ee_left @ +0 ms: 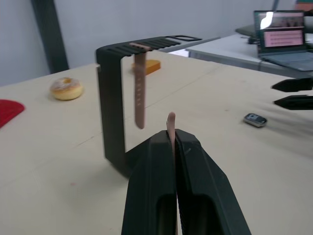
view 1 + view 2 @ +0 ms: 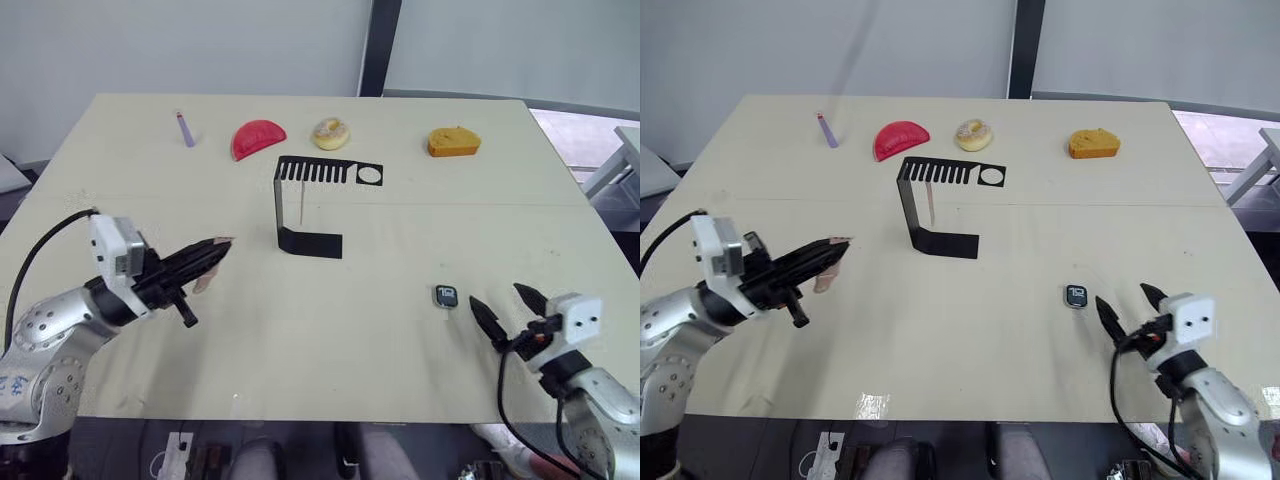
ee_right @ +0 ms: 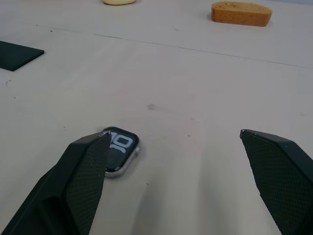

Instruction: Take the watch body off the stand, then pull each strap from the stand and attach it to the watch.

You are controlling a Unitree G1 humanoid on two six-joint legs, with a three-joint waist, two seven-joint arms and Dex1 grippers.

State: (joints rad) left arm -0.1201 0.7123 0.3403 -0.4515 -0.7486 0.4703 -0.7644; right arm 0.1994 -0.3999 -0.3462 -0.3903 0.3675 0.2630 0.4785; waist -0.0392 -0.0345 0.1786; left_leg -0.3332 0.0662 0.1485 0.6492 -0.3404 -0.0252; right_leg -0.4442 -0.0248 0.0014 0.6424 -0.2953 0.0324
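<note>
The strap juts straight (image 2: 205,281) from my left gripper. It should sag only a little once it is joined and I carry the watch body (image 2: 446,296).
The black stand (image 2: 308,205) rises at the table's middle, with one pale pink strap (image 1: 140,89) hanging from its comb slots. My left gripper (image 2: 212,256) is to the left of the stand, shut on the other strap (image 1: 171,125), whose tip pokes out between the fingers. The watch body (image 2: 446,296) lies flat on the table at the right, dark screen up. My right gripper (image 2: 508,306) hovers just in front and right of it, open, with the watch body (image 3: 120,149) beside one fingertip (image 3: 100,142).
Along the far edge lie a purple stick (image 2: 185,129), a red half-round piece (image 2: 257,138), a doughnut (image 2: 331,132) and an orange sponge-like block (image 2: 453,142). The table's front edge runs close below both grippers.
</note>
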